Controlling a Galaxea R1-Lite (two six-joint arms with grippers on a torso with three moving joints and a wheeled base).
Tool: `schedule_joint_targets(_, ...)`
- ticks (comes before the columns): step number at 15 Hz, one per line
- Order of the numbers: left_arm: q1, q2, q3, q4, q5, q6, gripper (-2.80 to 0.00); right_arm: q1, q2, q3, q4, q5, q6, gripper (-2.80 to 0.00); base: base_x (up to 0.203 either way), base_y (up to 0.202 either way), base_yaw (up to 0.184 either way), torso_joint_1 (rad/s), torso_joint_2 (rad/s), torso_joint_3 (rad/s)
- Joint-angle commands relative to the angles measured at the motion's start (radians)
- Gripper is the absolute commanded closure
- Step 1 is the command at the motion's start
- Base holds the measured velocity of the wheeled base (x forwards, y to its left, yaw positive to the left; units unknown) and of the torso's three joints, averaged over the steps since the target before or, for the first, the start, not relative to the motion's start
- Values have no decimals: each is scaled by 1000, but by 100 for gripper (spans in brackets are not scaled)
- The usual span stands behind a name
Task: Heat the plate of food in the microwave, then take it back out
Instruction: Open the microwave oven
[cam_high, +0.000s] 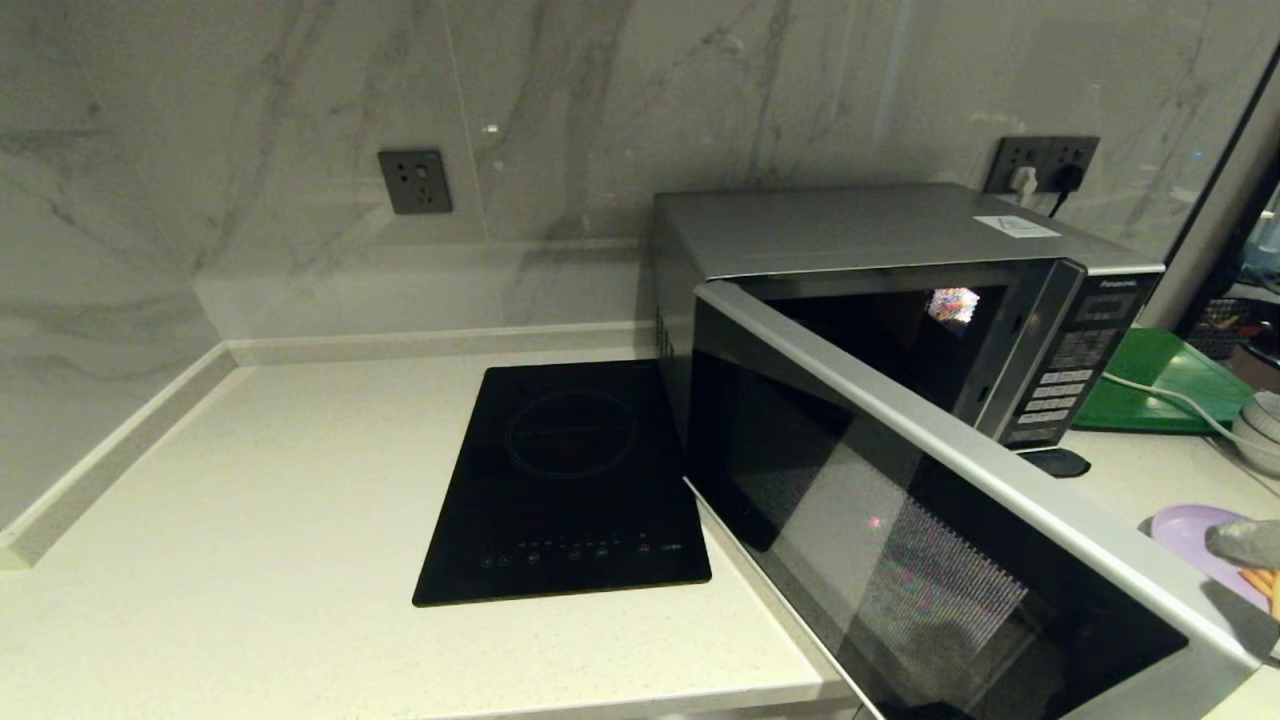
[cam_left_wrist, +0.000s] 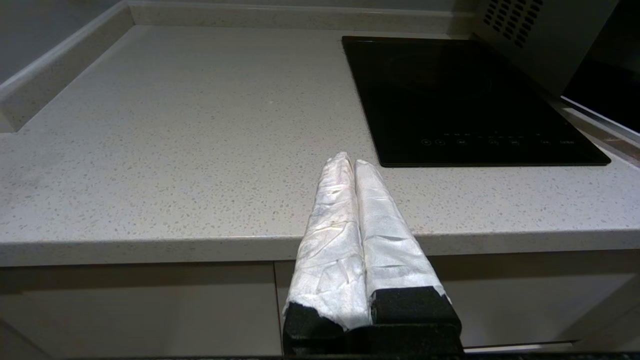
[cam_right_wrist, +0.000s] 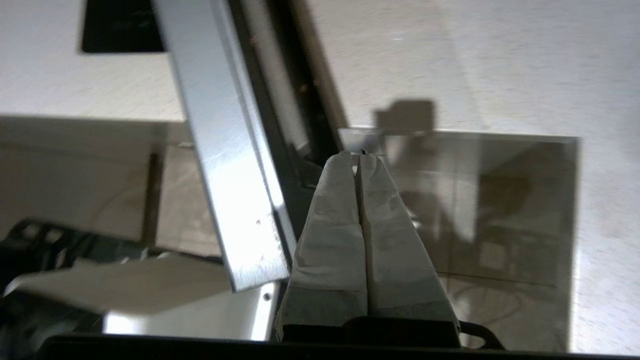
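The microwave door (cam_high: 930, 432) stands at a slant in front of the microwave's opening and blocks the plate's way in. My right gripper should push the door's inner side (cam_right_wrist: 307, 102) further open before it takes the plate.
The silver microwave (cam_high: 880, 235) stands on the right half of the counter, its dark glass door (cam_high: 900, 520) swung only partly open toward me; the cavity looks dark and I see no plate inside. The lilac plate of food (cam_high: 1185, 532) lies on the counter right of the door, mostly cut off, with orange fries (cam_high: 1262, 580) at its edge. My right gripper (cam_high: 1218, 541) hovers by the door's outer end, shut and holding nothing; in the right wrist view the right gripper (cam_right_wrist: 356, 156) sits just beside the door's silver edge (cam_right_wrist: 220, 165). My left gripper (cam_left_wrist: 350, 161) is shut and empty, low before the counter's front edge.
A flat black induction hob (cam_high: 565, 480) is set in the counter left of the microwave. A green tray (cam_high: 1160, 385), a white cable (cam_high: 1165, 392) and stacked pale bowls (cam_high: 1262, 425) sit at the far right. The open door juts past the counter's front edge.
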Motion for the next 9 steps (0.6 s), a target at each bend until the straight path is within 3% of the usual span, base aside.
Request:
schedule_joint_targets(1,0,1,0,0,0,-1,0,133,-9,5,7,5,56,0,0,0,0,0,0,0)
schedule_joint_targets(4,0,1,0,0,0,-1,0,273,55,0,3,62,160,0,0,0,0,0,0,0)
schedule_joint_targets(9,0,1,0,0,0,-1,0,327,161,-11,-49,126,204,0,0,0,0,0,0,0)
